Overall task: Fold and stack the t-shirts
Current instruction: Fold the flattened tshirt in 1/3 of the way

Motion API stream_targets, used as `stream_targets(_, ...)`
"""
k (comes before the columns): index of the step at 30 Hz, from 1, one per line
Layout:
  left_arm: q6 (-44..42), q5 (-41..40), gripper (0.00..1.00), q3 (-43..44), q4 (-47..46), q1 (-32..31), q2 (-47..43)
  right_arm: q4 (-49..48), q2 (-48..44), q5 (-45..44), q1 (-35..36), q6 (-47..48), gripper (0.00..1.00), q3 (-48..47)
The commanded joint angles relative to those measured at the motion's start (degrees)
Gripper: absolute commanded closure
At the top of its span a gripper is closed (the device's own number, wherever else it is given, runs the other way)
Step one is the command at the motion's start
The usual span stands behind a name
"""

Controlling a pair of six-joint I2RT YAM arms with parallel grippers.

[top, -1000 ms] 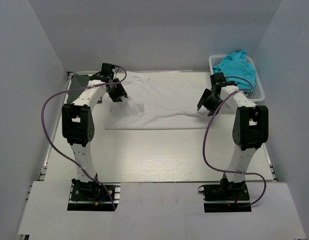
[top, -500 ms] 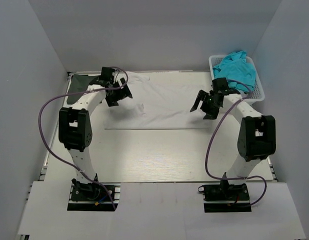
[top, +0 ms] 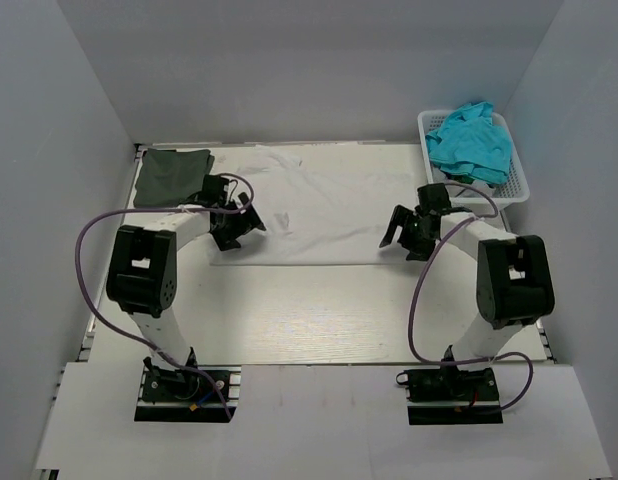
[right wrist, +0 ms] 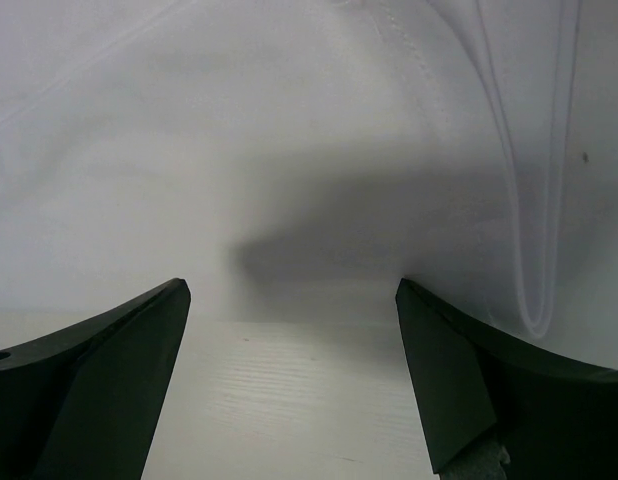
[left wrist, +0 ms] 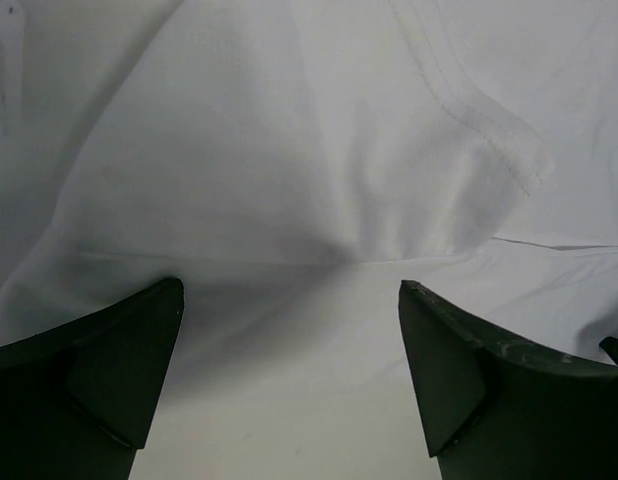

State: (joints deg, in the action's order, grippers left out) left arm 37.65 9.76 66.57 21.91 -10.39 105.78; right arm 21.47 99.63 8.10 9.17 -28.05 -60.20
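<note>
I expect the white t-shirt (top: 334, 238) to carry the sleeve (top: 278, 221) along still folded when I pull the cloth toward me, because the sleeve lies folded in over the t-shirt's body.
The white t-shirt (top: 319, 205) lies spread on the table (top: 309, 310), folded along its near edge. The dark olive-green t-shirt (top: 171, 175) lies folded at the back left. My left gripper (top: 237, 228) is open and empty, low over the white shirt's near left corner; the left wrist view shows the white cloth (left wrist: 289, 160) and its sleeve hem between the fingers (left wrist: 119, 360). My right gripper (top: 401, 232) is open and empty at the shirt's near right corner; the right wrist view shows the cloth edge (right wrist: 319, 180) just ahead of the fingers (right wrist: 459, 370).
A white basket (top: 517, 170) at the back right holds crumpled teal cloth (top: 471, 140). Grey walls close in the table on the left, back and right. Purple cables loop off both arms. Bare wooden tabletop (right wrist: 309, 400) lies in front of the shirt.
Both grippers have come toward me and down, from the shirt's far part to its near corners. The olive-green shirt, earlier partly hidden by the left arm, now shows fully.
</note>
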Motion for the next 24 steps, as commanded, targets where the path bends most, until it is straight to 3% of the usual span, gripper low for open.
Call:
stream_targets(1,1.72,-1.32,0.0,-7.84,7.69,-0.15,-3.37,1.9,-4.53,-4.41,0.67,0.28,0.1,8.32)
stream_targets(6,4.44,0.52,0.0,-22.32,17.89,-0.68,-14.52,4.54,-14.72,-1.95,2.69,-2.96,0.1,20.27)
stream_targets(11,6.11,0.01,0.0,-28.24,27.21,-0.68,-30.52,9.71,-24.99,-0.45,5.68,-3.68,0.1,25.31)
stream_targets(13,6.12,-0.71,0.0,-25.53,28.27,-0.68,-36.33,11.04,-28.86,0.34,6.04,-2.98,0.1,23.57)
stream_targets(16,4.46,-2.11,0.0,-18.07,27.4,-0.68,-37.22,11.84,-30.89,2.44,6.47,-2.1,0.1,20.93)
stream_targets(20,3.84,-7.56,0.0,-5.78,24.77,0.19,-29.79,9.39,-29.24,1.49,6.04,-1.22,0.1,10.84)
stream_targets(24,2.52,-12.47,0.0,5.39,22.3,0.2,-17.04,8.85,-21.16,-7.89,5.77,-1.3,0.1,0.38)
